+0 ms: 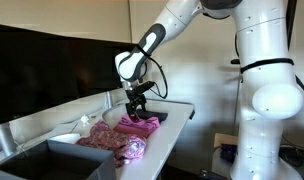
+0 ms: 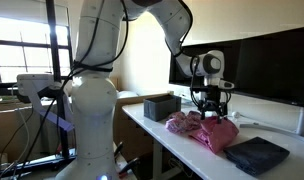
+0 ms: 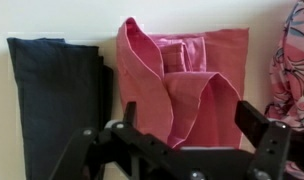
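Observation:
My open fingers are spanning the pink cloth's raised folds (image 3: 182, 98), clear of the navy cloth, so I should keep going down until they can close around those folds (image 2: 216, 132).
My gripper (image 3: 192, 122) hangs open just above a folded pink cloth (image 3: 187, 80), its fingers (image 3: 258, 122) spread wide with only the cloth's folds showing between them. It holds nothing. In both exterior views the gripper (image 1: 138, 108) (image 2: 210, 106) points straight down over the pink cloth (image 1: 139, 125) (image 2: 219, 131) on the white table (image 1: 172, 135). A folded dark navy cloth (image 3: 57, 100) (image 2: 257, 153) lies right beside the pink one. On its other side lies a crumpled pink floral cloth (image 3: 295, 60) (image 1: 117, 144) (image 2: 182, 122).
A black open box (image 1: 62, 160) (image 2: 160, 106) stands on the table past the floral cloth. A white bowl (image 1: 67, 138) sits near it. Dark monitors (image 2: 262, 60) line the back of the table. The robot's white base (image 1: 271, 164) stands beside the table's long side, across from the monitors.

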Action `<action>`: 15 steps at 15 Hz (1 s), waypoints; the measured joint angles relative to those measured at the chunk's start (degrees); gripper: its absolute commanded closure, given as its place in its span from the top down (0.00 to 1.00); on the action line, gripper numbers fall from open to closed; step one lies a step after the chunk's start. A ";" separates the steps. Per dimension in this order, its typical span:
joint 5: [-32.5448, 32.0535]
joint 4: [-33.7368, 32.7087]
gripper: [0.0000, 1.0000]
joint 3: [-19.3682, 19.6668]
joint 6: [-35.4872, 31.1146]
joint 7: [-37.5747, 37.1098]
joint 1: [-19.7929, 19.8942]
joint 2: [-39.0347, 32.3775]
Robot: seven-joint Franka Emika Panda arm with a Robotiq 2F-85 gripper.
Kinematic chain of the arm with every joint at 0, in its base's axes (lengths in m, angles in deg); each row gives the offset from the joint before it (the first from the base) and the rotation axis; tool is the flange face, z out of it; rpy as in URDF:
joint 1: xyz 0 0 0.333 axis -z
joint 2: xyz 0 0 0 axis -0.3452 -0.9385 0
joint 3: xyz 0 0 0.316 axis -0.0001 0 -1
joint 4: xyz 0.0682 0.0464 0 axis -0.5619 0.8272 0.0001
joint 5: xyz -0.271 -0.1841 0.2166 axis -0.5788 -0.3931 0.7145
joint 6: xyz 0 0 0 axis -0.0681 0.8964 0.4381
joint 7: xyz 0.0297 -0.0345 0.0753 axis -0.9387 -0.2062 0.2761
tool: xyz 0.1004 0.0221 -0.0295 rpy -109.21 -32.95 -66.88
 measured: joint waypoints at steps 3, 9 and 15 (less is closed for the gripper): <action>0.11 -0.08 1.00 -0.35 -0.64 0.56 -0.01 -2.07; 0.11 1.89 1.00 0.26 -2.65 2.69 0.43 -4.60; 0.11 3.64 1.00 0.29 -4.51 4.66 0.33 -6.21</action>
